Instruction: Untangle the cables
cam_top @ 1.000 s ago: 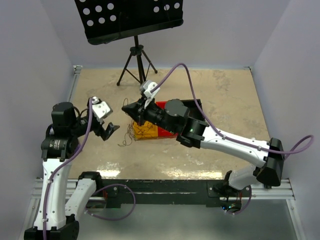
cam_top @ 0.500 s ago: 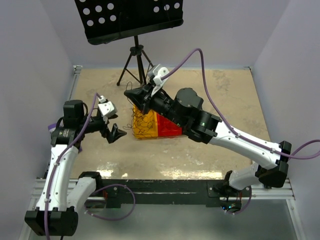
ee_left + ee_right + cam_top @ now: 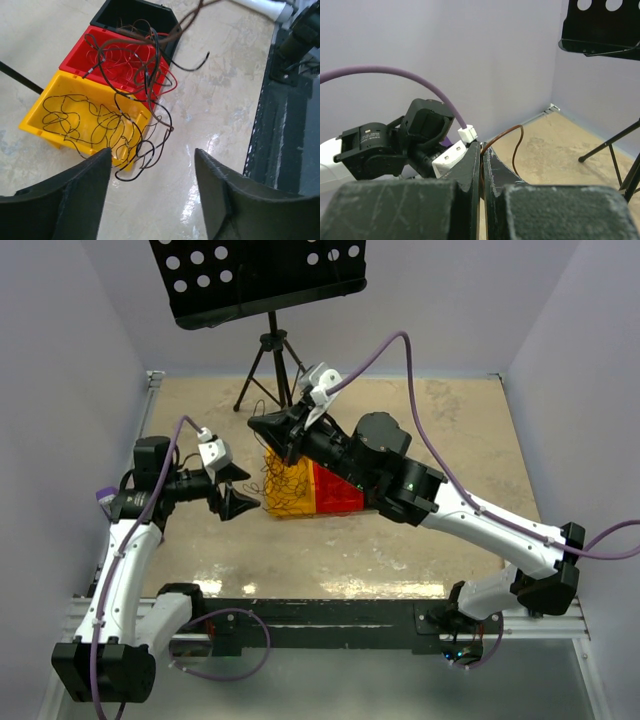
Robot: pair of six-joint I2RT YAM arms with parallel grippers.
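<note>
The robot's left gripper should pinch the black cable's low loop before its right gripper pulls away, because the brown cable hangs twined with the black one.
The cables are a tangle of thin black and brown wires draped over a yellow bin and a red bin, with red wires curled in the red one. My right gripper hovers above the bins, shut on a brown cable that hangs down as thin strands. In its own view the right gripper shows jaws pressed together on that wire. My left gripper is open just left of the yellow bin. Nothing lies between the left gripper's fingers.
A black bin stands right of the red bin. A music stand on a tripod rises at the back. A dark rail runs along the table's near edge. Purple-grey walls enclose the table.
The right gripper rose and lifted the tangle off the bins, then stayed nearly still. The left gripper swung right toward the yellow bin, its jaws opening wider and then narrowing a little.
</note>
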